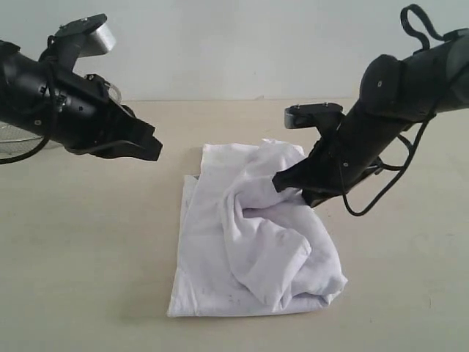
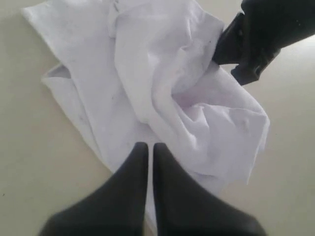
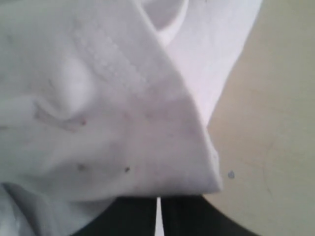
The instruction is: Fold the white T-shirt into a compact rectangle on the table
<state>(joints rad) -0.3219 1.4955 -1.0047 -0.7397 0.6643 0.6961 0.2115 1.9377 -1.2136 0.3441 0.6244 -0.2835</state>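
Observation:
Next, my right gripper releases its fold of the white T-shirt, as the top layer lies bunched [image 1: 249, 229] along the shirt's middle, and my left gripper should spread the layer flat [image 1: 292, 255].
The white T-shirt [image 1: 249, 235] lies crumpled and partly folded in the middle of the table [image 1: 88, 249], plain white side up. My right gripper [image 1: 282, 181] is shut on a raised fold at the shirt's far right side; cloth drapes over its fingertips [image 3: 158, 199] in the right wrist view. It also shows as a dark shape [image 2: 246, 49] in the left wrist view. My left gripper [image 1: 154, 150] hovers above the table to the left of the shirt, shut and empty. Its fingertips [image 2: 149, 146] point toward the shirt's left edge [image 2: 123, 147].
A silver wire-mesh basket [image 1: 18, 143] stands at the far left behind the left arm. Bare beige tabletop [image 1: 410, 279] surrounds the shirt on all sides. A pale wall closes the back.

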